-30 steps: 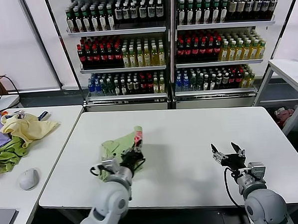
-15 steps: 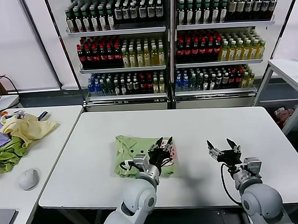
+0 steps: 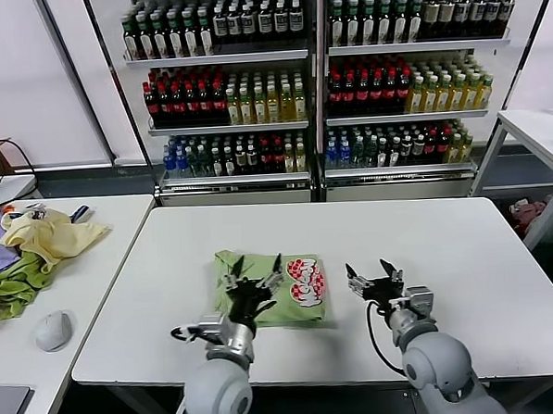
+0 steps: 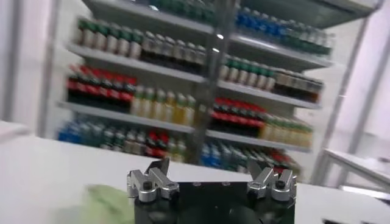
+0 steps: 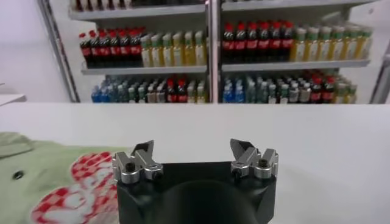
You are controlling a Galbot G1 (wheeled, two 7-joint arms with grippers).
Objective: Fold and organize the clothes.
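The folded light green shirt (image 3: 276, 309) is off-centre, closer to the side table. Next, my right gripper grabs its graphic end (image 3: 316, 292) and pulls the shirt toward the middle.
The light green shirt (image 3: 294, 285) lies folded flat on the white table (image 3: 417, 227), its red-and-white graphic facing up on its right part. My left gripper (image 3: 257, 266) is open and empty, hovering over the shirt's left part. My right gripper (image 3: 373, 272) is open and empty, just right of the shirt, above bare table. In the right wrist view the shirt (image 5: 55, 182) with its graphic and a dark button lies beside my open right gripper (image 5: 194, 147). In the left wrist view my left gripper (image 4: 209, 166) is open, with a blurred green patch of shirt (image 4: 100, 204) beside it.
A side table (image 3: 103, 262) on the left holds a pale yellow garment (image 3: 51, 235), purple and darker green garments (image 3: 11, 281) and a grey mouse (image 3: 53, 330). Shelves of bottles (image 3: 316, 84) stand behind the table. Another table (image 3: 537, 128) stands at the far right.
My left gripper carried the shirt's bunched part rightward, laid it flat with the graphic up, let go and drew back left. My right gripper moved left toward the shirt.
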